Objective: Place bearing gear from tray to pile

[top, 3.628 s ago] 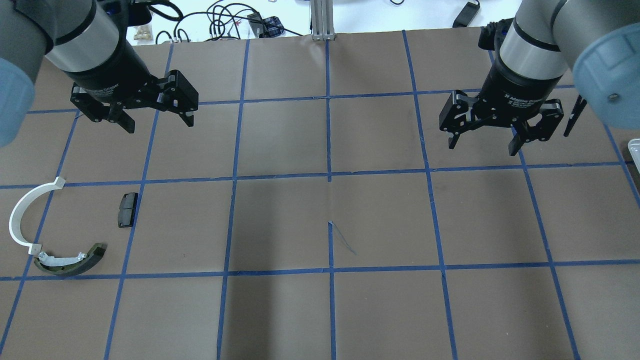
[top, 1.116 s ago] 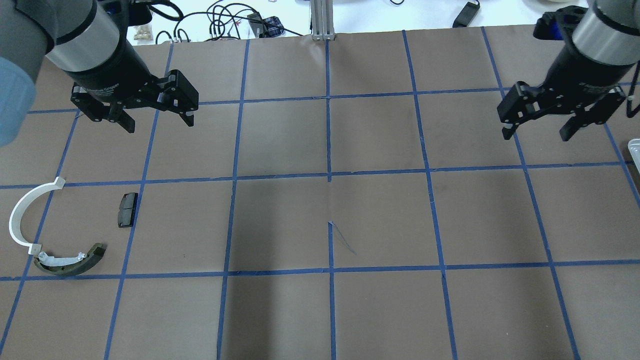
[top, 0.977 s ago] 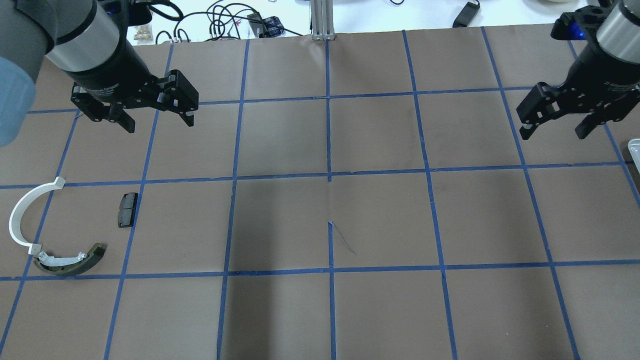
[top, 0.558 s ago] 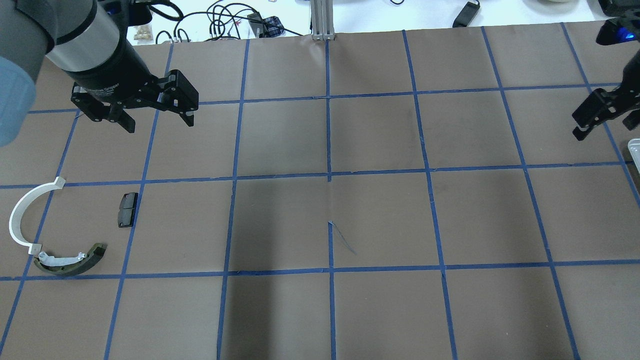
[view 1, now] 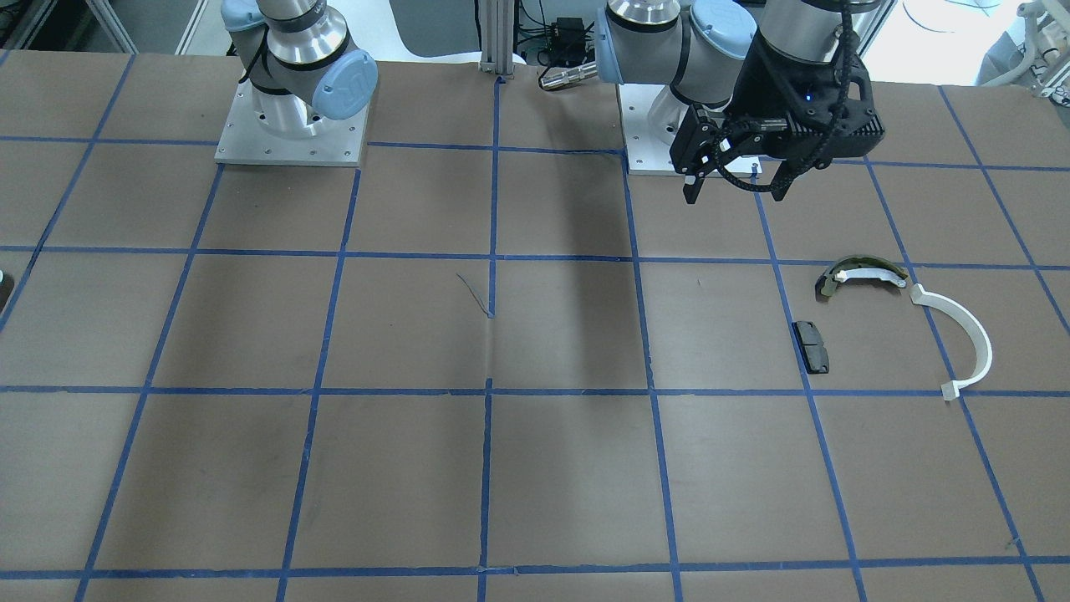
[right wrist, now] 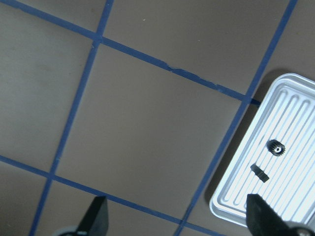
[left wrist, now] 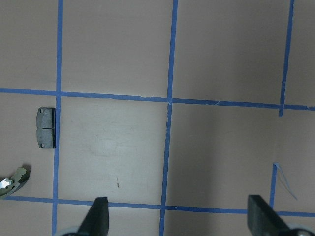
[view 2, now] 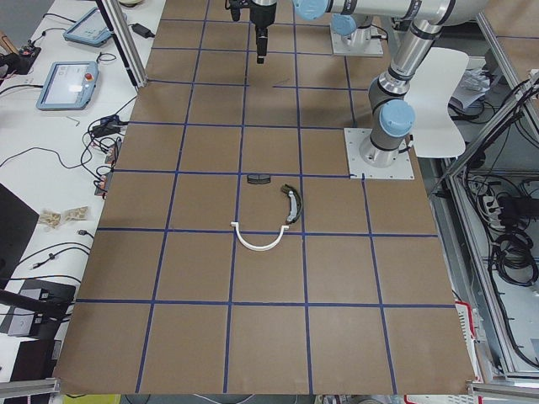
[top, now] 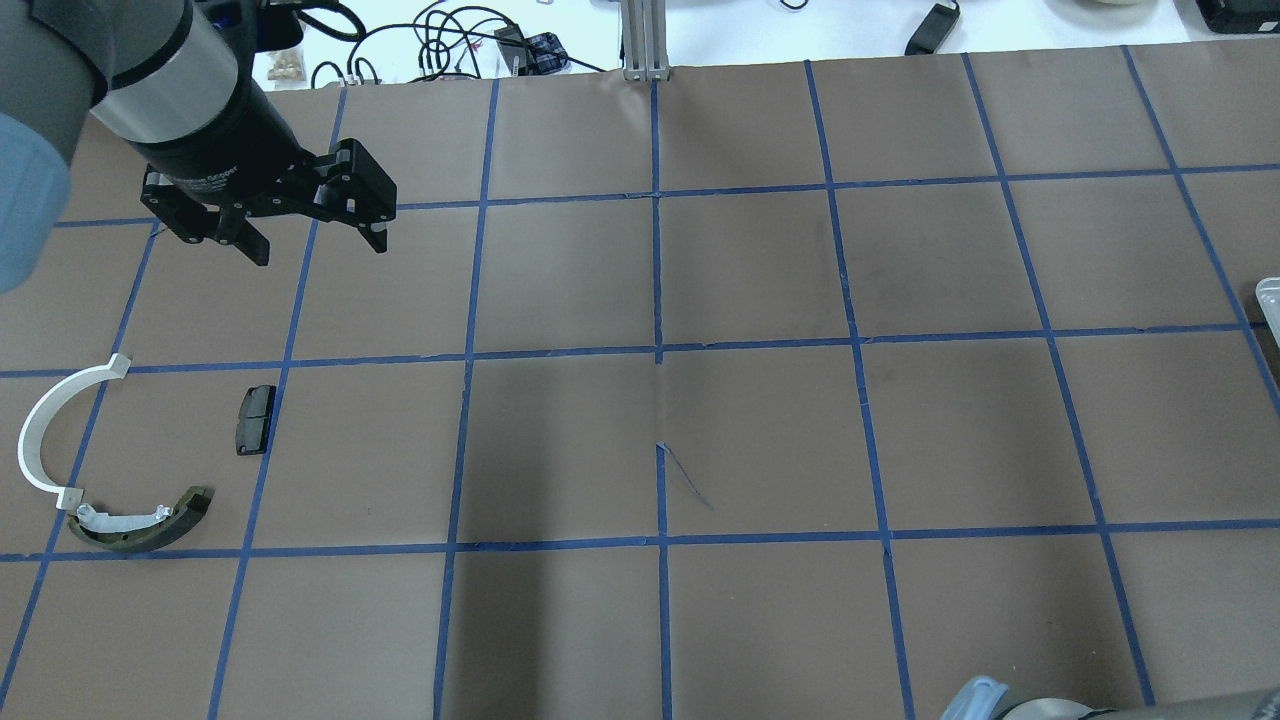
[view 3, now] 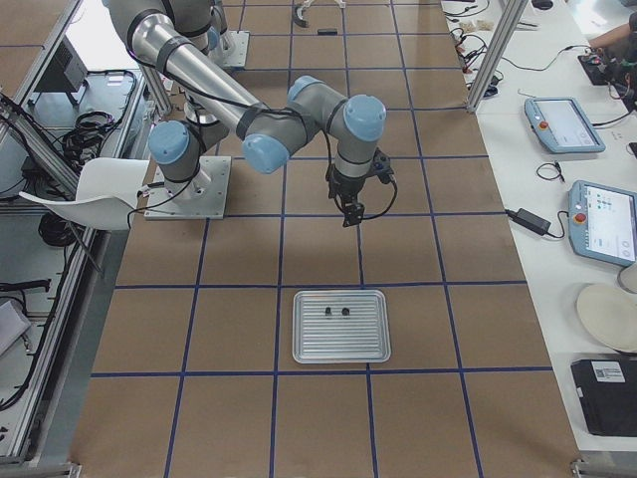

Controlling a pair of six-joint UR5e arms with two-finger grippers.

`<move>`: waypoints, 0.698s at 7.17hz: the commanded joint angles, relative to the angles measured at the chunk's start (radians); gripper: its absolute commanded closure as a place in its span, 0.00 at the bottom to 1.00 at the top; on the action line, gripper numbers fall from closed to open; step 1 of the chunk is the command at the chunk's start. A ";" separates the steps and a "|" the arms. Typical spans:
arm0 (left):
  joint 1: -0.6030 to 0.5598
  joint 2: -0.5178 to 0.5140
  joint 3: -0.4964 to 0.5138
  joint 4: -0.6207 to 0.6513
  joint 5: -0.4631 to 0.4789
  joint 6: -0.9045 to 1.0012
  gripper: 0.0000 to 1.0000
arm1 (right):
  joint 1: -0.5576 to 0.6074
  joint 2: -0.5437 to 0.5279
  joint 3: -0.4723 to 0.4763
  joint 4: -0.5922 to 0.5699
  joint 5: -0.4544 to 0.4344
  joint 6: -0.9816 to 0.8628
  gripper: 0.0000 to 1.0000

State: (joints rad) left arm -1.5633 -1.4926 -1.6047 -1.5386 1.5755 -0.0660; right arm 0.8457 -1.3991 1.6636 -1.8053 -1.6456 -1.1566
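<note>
The bearing gear lying on its side sits clear of the gear with its hole facing up, so the robot's open right hand should continue over the tray until its fingers are on either side of the gear lying on its side.
Two bearing gears, small, black and round, lie in the ribbed metal tray, one with its hole facing up and one on its side. My right gripper is open and empty above the table, beside the tray; it also shows in the exterior right view. The pile sits on my left: a white arc, an olive brake shoe and a black pad. My left gripper hangs open and empty, behind the pile.
Brown table with a blue tape grid. Only the tray's rim shows at the overhead view's right edge. Cables and tablets lie beyond the table's far edge. Part of my right arm shows at the overhead's bottom edge.
My right gripper has swung right, out of the overhead view, staying open. My left arm and the pile have not moved.
</note>
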 commanded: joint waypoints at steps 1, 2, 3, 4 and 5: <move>-0.001 0.000 0.000 0.000 0.000 0.000 0.00 | -0.092 0.113 -0.002 -0.185 0.006 -0.266 0.00; 0.000 0.000 0.000 0.000 0.000 0.000 0.00 | -0.105 0.152 -0.005 -0.230 0.007 -0.337 0.00; -0.001 0.000 0.000 0.000 0.000 0.000 0.00 | -0.115 0.179 -0.005 -0.253 0.001 -0.424 0.00; 0.000 0.000 0.000 0.000 0.000 0.000 0.00 | -0.132 0.211 -0.005 -0.261 0.006 -0.481 0.00; 0.000 0.000 0.000 0.000 0.000 0.000 0.00 | -0.163 0.253 -0.005 -0.294 0.012 -0.504 0.00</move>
State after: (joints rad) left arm -1.5636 -1.4926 -1.6046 -1.5386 1.5754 -0.0660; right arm 0.7129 -1.1918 1.6585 -2.0666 -1.6391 -1.6116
